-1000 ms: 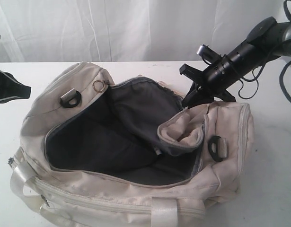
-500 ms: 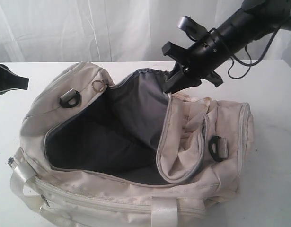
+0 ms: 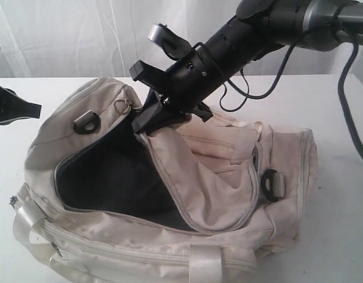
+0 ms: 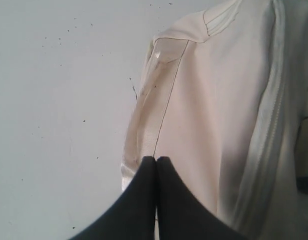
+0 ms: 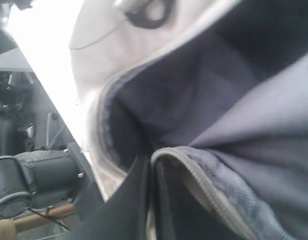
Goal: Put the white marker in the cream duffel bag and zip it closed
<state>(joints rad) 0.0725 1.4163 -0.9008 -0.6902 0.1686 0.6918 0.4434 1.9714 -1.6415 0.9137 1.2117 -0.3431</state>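
Next, my right gripper lets go of the top flap's zipper edge (image 3: 164,175) and spreads the flap over the duffel bag's opening (image 3: 113,171) before zipping, because that edge leaves the dark grey lining gaping.
The cream duffel bag (image 3: 246,171) lies on the white table, its dark grey lining (image 3: 110,177) showing through the half-open top. My right gripper (image 3: 143,125) is shut on the zipper edge of the bag's top flap (image 3: 187,171) and holds it stretched over the opening; the right wrist view shows that edge (image 5: 204,172) pinched between the jaws of the right gripper (image 5: 154,162). My left gripper (image 3: 33,109) hovers shut and empty off the bag's left end; in the left wrist view the left gripper (image 4: 156,159) is over the bag's outer side (image 4: 214,100). The white marker is out of view.
A metal ring pull (image 3: 122,106) sits at the bag's far rim. Black buckles (image 3: 88,122) (image 3: 270,184) mark both ends. A webbing handle (image 3: 205,265) hangs at the front. The right arm's cable (image 3: 352,118) drops at the right. A white curtain (image 3: 81,35) backs the table (image 3: 340,236).
My right gripper has lifted the flap edge from the bag's right end and carried it leftward across the opening, covering much of the lining. The left gripper has barely moved.
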